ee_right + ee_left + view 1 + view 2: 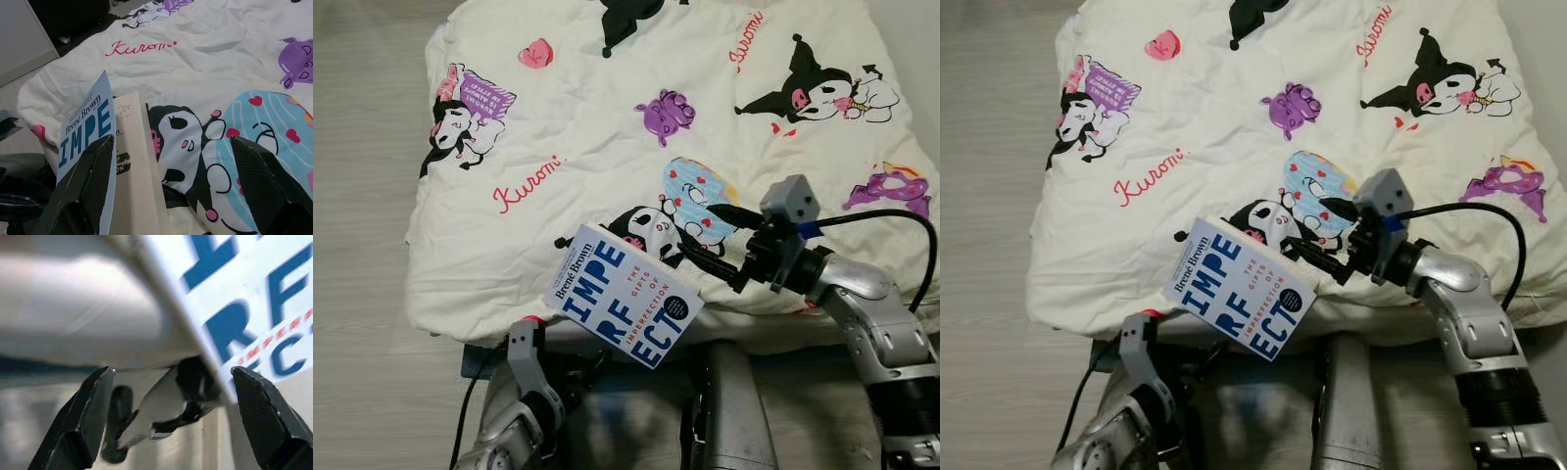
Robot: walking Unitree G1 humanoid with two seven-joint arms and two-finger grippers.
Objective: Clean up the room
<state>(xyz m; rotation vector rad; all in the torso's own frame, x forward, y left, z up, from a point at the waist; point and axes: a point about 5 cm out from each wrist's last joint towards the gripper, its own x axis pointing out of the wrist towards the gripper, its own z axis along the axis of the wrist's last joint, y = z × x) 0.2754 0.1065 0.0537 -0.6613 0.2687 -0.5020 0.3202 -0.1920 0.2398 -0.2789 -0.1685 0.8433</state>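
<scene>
My left gripper has the book's spine (598, 334) facing it, so the white book (626, 297) will stay closed and stiff when I pick it up by that spine.
A white book (622, 294) with blue letters, "Brené Brown" on its front cover, lies tilted at the near edge of the bed and hangs over it. My right gripper (697, 230) is open at the book's far right corner; its fingers (93, 181) stand wide apart, with the raised cover (88, 127) against one of them. My left gripper (172, 372) is open below the book, whose underside edge (254, 308) shows between and beyond its fingers. The left arm (524, 392) reaches in from the near left, to the left of the book's near corner.
A cream quilt (587, 147) printed with cartoon characters and "Kuromi" in red covers the bed. Pale wooden floor (362, 294) runs along the bed's left side. My own silver body (734, 411) stands close against the bed's near edge.
</scene>
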